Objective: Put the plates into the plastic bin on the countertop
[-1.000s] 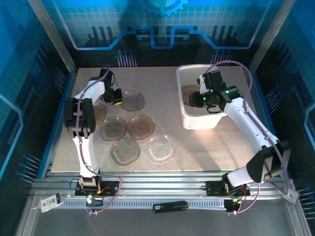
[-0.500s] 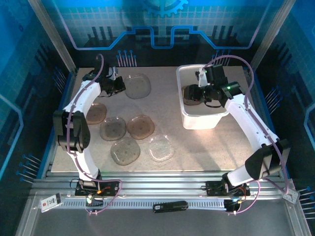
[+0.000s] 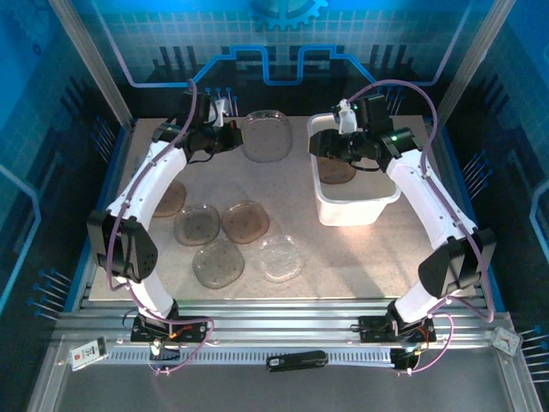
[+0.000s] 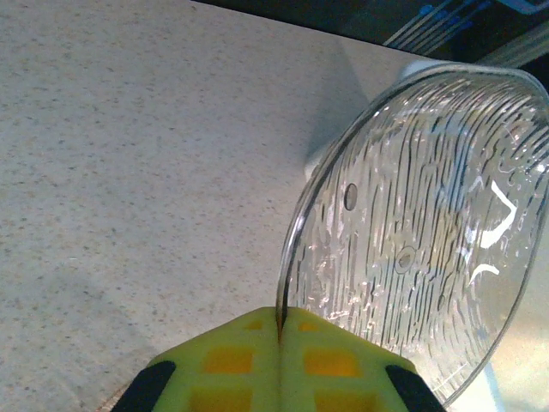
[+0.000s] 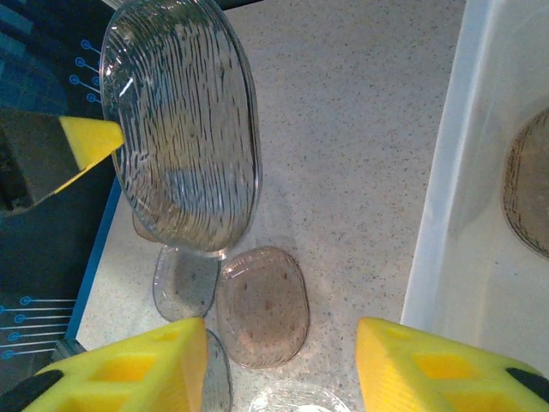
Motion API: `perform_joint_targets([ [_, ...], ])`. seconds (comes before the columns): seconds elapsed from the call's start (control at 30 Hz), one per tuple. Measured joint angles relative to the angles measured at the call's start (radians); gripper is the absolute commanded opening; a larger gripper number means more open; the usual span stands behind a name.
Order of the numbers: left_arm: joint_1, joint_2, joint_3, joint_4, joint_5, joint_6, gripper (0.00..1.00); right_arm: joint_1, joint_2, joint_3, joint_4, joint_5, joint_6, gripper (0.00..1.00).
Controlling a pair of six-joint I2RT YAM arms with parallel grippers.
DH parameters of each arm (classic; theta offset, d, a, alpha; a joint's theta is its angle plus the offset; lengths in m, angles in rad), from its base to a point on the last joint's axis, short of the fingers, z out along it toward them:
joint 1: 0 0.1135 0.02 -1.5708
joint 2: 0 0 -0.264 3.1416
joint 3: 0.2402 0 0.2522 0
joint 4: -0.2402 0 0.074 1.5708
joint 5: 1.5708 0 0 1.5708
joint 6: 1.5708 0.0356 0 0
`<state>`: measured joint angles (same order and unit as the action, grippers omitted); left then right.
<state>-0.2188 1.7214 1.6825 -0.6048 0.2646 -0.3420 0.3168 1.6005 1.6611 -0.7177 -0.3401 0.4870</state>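
Observation:
I should keep moving the clear ribbed plate's free edge (image 3: pixel 290 137) with my left gripper toward my right gripper's open fingers (image 3: pixel 314 142), which it faces, until those fingers close, and then let go.
My left gripper (image 3: pixel 232 130) is shut on the rim of a clear ribbed plate (image 3: pixel 266 136), held up on edge above the countertop (image 3: pixel 343 257) just left of the plastic bin (image 3: pixel 360 209). The left wrist view has the rim pinched between the yellow pads (image 4: pixel 280 319) and the plate (image 4: pixel 420 232) tilting right. My right gripper (image 3: pixel 324 146) hangs open and empty over the bin's left rim, facing that plate (image 5: pixel 180 129). A brown plate (image 3: pixel 337 170) lies in the bin. Several plates lie flat on the left, among them brown ones (image 3: pixel 245 221) (image 3: pixel 197 225) and a clear one (image 3: pixel 281 257).
In the right wrist view the bin's white wall (image 5: pixel 446 189) runs down the right side, with a brown plate (image 5: pixel 262 305) on the counter between my fingers (image 5: pixel 129 369). Blue edges and metal rails frame the surface. A dark tool (image 3: pixel 296 360) lies on the front rail.
My left arm lifted a plate off the counter and carried it up and right toward the bin. My right gripper rose out of the bin and shifted left to its rim.

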Motion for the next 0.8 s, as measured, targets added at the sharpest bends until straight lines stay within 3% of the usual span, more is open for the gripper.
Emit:
perform_joint_targets([
  [0.27,-0.058,-0.006,0.000,-0.002,-0.013,-0.001,0.00,-0.002,0.008,0.000,0.013,-0.008,0.008,0.49],
  [0.8,-0.140,-0.006,0.086,-0.042,-0.024,0.000,0.00,-0.004,0.012,-0.001,0.064,0.086,0.042,0.35],
])
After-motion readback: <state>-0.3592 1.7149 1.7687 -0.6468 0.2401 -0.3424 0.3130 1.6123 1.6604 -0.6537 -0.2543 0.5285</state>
